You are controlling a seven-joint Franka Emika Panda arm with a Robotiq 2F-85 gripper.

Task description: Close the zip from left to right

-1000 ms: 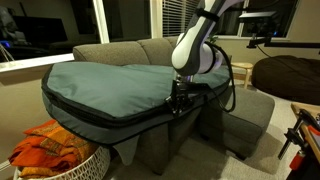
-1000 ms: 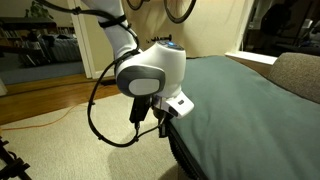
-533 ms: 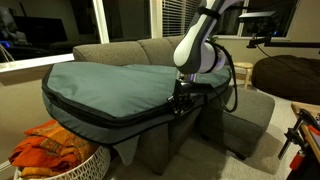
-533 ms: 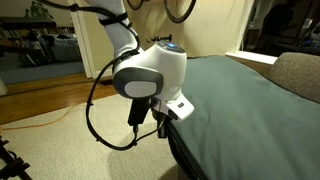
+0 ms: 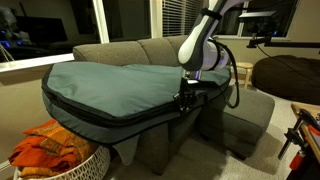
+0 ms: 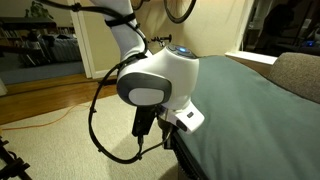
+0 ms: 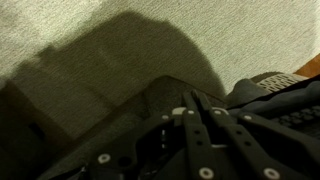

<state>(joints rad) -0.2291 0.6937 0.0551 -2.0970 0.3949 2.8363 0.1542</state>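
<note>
The gripper's closed fingers are in line with the bag's black front edge point(image 5: 168, 108), so the robot should go on pulling toward the chaise point(image 5: 246, 115) until the zip's end and then let go.
A huge teal-grey padded bag point(image 5: 110, 82) lies across a grey sofa point(image 5: 135, 50); it also shows in an exterior view point(image 6: 255, 110). The zip point(image 5: 105, 119) runs as a dark line along the bag's black-trimmed front edge, and that edge also shows in an exterior view point(image 6: 186, 160). My gripper point(image 5: 183, 104) sits on the right end of that edge, fingers pointing down onto it point(image 6: 163, 137). In the wrist view the fingertips point(image 7: 190, 96) are pressed together over dark fabric. The zip pull itself is hidden between them.
A basket of orange cloth point(image 5: 50, 150) stands on the floor under the bag's left end. The sofa's chaise point(image 5: 250, 112) lies right of my gripper, with a dark beanbag point(image 5: 287, 75) beyond. A black cable point(image 6: 100, 120) loops from my wrist over the carpet.
My gripper and wrist have shifted a little to the right along the bag's edge. The bag has not visibly moved.
</note>
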